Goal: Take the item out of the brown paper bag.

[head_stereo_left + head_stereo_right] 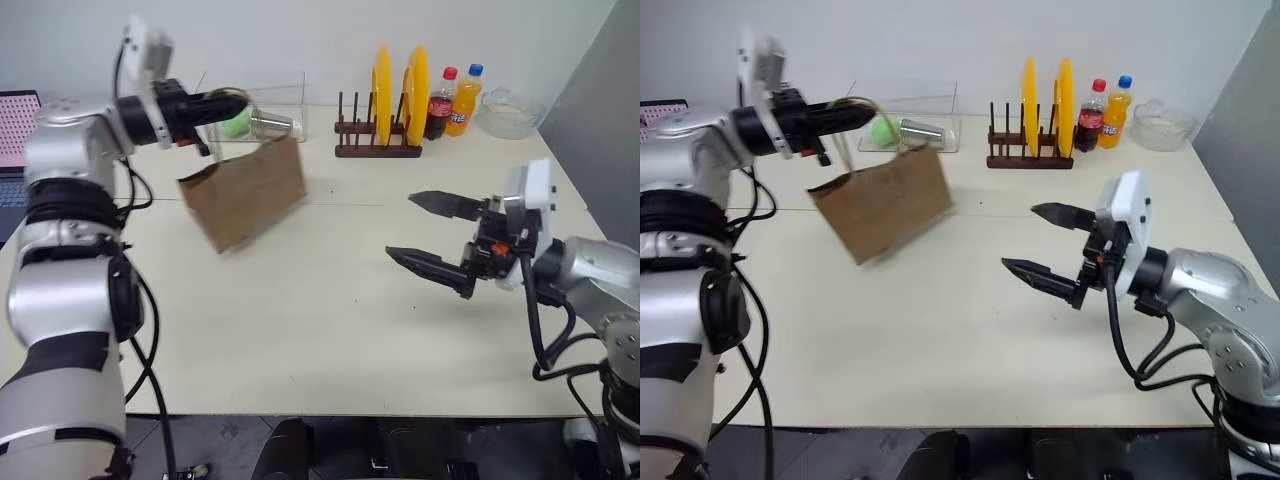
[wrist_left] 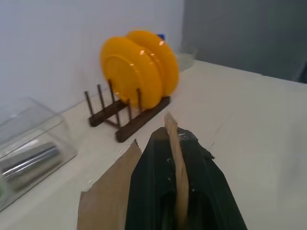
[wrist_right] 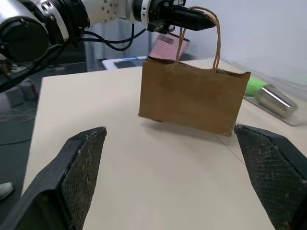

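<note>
The brown paper bag hangs with its opening [image 1: 238, 160] up, so the left gripper should keep carrying it to the clear space before the plate rack [image 1: 355, 215] until the bag stands.
The brown paper bag [image 1: 245, 195] hangs tilted just above the table, held by a thin cord handle [image 3: 217, 36]. My left gripper [image 1: 235, 100] is level over the bag's top and shut on that handle, whose paper cord shows between its fingers [image 2: 158, 177]. The item is hidden; nothing of it shows at the bag's mouth. My right gripper [image 1: 400, 225] stands open at mid-right of the table, pointing toward the bag, well apart from it, with nothing between its fingers [image 3: 79, 167].
At the back stand a plate rack [image 1: 378, 145] with two yellow plates, a cola bottle [image 1: 440, 103], an orange bottle [image 1: 463, 100] and a glass bowl [image 1: 510, 112]. A clear box [image 1: 280, 95] behind the bag holds a steel cup [image 1: 272, 124] and a green ball [image 1: 237, 123].
</note>
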You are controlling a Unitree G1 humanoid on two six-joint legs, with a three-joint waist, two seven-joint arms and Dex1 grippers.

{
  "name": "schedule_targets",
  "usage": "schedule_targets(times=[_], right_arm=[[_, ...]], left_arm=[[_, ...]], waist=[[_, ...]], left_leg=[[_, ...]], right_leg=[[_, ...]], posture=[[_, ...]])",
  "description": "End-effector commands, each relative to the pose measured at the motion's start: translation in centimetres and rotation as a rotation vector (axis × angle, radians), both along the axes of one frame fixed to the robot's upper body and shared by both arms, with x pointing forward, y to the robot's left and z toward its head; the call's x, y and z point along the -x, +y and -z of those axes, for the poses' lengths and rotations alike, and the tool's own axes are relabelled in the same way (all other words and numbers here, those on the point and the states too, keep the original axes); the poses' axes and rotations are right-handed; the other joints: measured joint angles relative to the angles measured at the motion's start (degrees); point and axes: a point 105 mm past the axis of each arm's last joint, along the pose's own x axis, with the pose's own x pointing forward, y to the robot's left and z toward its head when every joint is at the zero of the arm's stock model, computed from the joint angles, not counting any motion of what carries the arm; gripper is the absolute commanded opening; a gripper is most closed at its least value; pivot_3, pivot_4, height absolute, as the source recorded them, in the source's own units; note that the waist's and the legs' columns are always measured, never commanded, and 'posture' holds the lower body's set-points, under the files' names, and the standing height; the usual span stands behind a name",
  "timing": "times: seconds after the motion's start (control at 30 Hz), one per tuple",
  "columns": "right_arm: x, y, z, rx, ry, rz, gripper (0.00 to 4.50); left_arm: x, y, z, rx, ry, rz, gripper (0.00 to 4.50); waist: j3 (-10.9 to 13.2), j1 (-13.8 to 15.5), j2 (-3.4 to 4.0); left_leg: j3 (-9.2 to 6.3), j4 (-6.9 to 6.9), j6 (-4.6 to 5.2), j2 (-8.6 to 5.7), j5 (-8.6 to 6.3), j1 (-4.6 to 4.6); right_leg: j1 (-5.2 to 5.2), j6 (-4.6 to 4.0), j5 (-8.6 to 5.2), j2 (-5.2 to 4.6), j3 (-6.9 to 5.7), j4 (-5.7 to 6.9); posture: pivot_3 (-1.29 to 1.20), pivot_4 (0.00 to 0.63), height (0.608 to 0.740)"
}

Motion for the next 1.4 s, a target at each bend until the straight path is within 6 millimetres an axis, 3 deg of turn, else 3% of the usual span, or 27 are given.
schedule_targets(times=[0.03,0.3,0.53,0.73,1.3,1.4], right_arm=[[1.2,-0.7,-0.5,-0.006,-0.045,0.070,4.50],[3.0,-1.0,1.1,-0.023,-0.024,0.194,4.50],[3.8,-1.4,2.2,-0.032,-0.033,0.346,4.50],[3.2,-2.2,2.2,-0.010,-0.134,0.476,4.50],[3.6,-1.5,2.0,-0.050,-0.163,0.471,4.50],[3.6,-1.5,2.0,-0.049,-0.165,0.469,4.50]], left_arm=[[0.4,-4.2,-3.4,-0.031,-0.126,0.134,0.03],[0.2,-11.9,-2.9,-0.065,-0.147,0.307,0.03],[0.2,-15.7,-0.8,-0.099,-0.134,0.368,0.03],[-0.1,-16.5,0.4,-0.141,-0.156,0.357,0.03],[-1.3,-15.5,1.6,-0.254,-0.233,0.246,0.03],[-1.3,-15.4,1.4,-0.268,-0.254,0.238,0.95]], waist=[[0.02,0.00,-0.04],[0.05,-0.41,-0.08],[0.06,-0.38,-0.10],[0.06,-0.38,-0.10],[0.07,-0.36,-0.11],[0.06,-0.36,-0.11]], left_leg=[[0.00,0.00,0.00,0.00,0.00,-0.02],[0.10,-0.01,0.02,0.02,0.00,0.06],[0.10,0.07,0.04,0.02,0.02,0.06],[0.18,0.06,0.04,0.02,0.02,0.09],[0.22,0.10,0.05,0.01,0.02,0.11],[0.21,0.10,0.05,0.01,0.02,0.13]], right_leg=[[0.00,0.00,0.00,0.00,-0.02,0.00],[0.00,0.27,-0.16,0.02,0.07,0.10],[0.01,0.30,-0.17,0.06,0.09,0.14],[0.01,0.30,-0.17,0.08,0.17,0.14],[0.03,0.32,-0.16,0.12,0.22,0.15],[0.04,0.32,-0.16,0.11,0.22,0.15]], posture=[[0.00,0.150,0.740],[0.00,0.150,0.740],[0.00,0.150,0.740],[0.00,0.150,0.740],[0.00,0.150,0.740],[0.00,0.150,0.740]])
